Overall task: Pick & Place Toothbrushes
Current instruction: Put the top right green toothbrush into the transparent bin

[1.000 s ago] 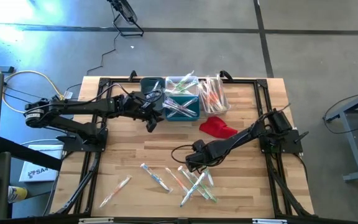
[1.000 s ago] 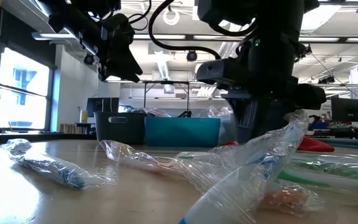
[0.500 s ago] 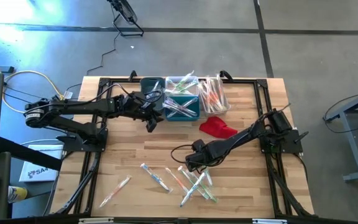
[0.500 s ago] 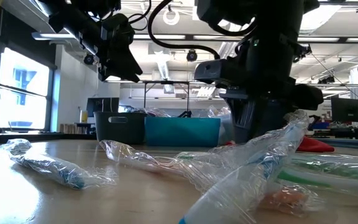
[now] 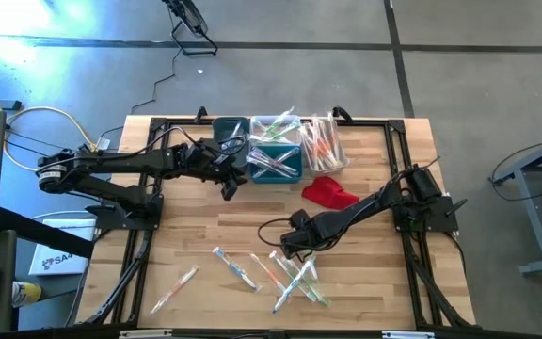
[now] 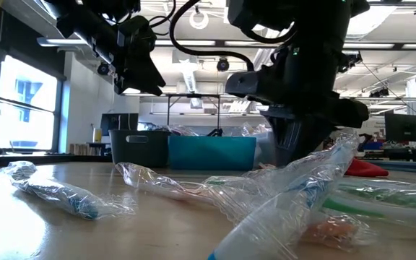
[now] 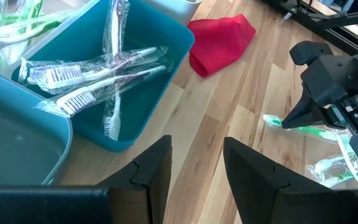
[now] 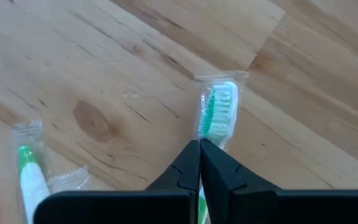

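The closed fingers of my right gripper meet above the green toothbrush's neck (image 8: 219, 143). I should open them, lift off, and then come down around the neck before I close them.
Several wrapped toothbrushes (image 5: 294, 278) lie loose on the wooden table near its front edge, and others (image 5: 235, 266) (image 5: 175, 289) lie to their left. My right gripper (image 8: 199, 146) points steeply down over this pile, shut on nothing, just above a green toothbrush (image 8: 218, 115) in a clear wrapper. More toothbrushes lie in the teal bin (image 7: 166, 46) and the clear bin (image 5: 323, 146) at the back. My left gripper (image 7: 196, 168) hangs open above the table just in front of the teal bin, holding nothing. My right gripper's two fingertips meet over the green toothbrush just below its bristled head (image 8: 211, 138), holding nothing. The fingers come from above, pointing steeply down, both over the handle, not around it. The head lies flat on the table; the handle is hidden under the gripper.
A dark grey bin (image 5: 229, 127) stands left of the teal one. A red cloth (image 5: 329, 193) lies in front of the clear bin. Black frame rails (image 5: 149, 207) run along the table's left and right sides. Bare wood lies between the bins and the loose toothbrushes.
My right gripper has stayed in place over the pile and shut its fingers without catching the green toothbrush. The toothbrush has not left the table.
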Motion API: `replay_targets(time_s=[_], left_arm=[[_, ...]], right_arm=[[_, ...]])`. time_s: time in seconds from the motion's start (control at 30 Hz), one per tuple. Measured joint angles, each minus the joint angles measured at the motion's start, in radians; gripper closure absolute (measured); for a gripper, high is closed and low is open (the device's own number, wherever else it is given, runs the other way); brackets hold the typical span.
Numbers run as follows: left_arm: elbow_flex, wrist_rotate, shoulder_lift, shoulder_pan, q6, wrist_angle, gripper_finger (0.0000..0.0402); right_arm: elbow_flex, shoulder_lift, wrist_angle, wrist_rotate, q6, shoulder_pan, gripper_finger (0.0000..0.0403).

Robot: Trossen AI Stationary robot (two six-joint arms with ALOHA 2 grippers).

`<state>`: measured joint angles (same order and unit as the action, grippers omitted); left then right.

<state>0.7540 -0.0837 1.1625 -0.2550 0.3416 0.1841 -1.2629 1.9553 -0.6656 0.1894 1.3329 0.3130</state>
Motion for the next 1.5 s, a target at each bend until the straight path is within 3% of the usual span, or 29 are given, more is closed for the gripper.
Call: replay_targets(time_s=[0.6, 0.77, 1.03, 1.33, 1.5], left_arm=[[0.000, 0.000, 0.000, 0.000, 0.000, 0.002, 0.0258], [0.000, 0.000, 0.000, 0.000, 0.000, 0.002, 0.0258], [0.000, -0.001, 0.000, 0.000, 0.000, 0.002, 0.0258], [0.000, -0.002, 0.000, 0.000, 0.000, 0.002, 0.0258], [0.000, -0.003, 0.000, 0.000, 0.000, 0.006, 0.0258]], right_arm=[[0.000, -0.009, 0.054, -0.101, -0.052, -0.002, 0.0391], [0.000, -0.039, 0.073, -0.189, -0.045, -0.022, 0.0383], [0.000, -0.148, 0.065, -0.129, -0.055, -0.041, 0.0399], [0.001, -0.129, 0.041, -0.109, -0.127, -0.043, 0.0401], [-0.001, -0.131, 0.021, -0.113, -0.134, -0.045, 0.0375]])
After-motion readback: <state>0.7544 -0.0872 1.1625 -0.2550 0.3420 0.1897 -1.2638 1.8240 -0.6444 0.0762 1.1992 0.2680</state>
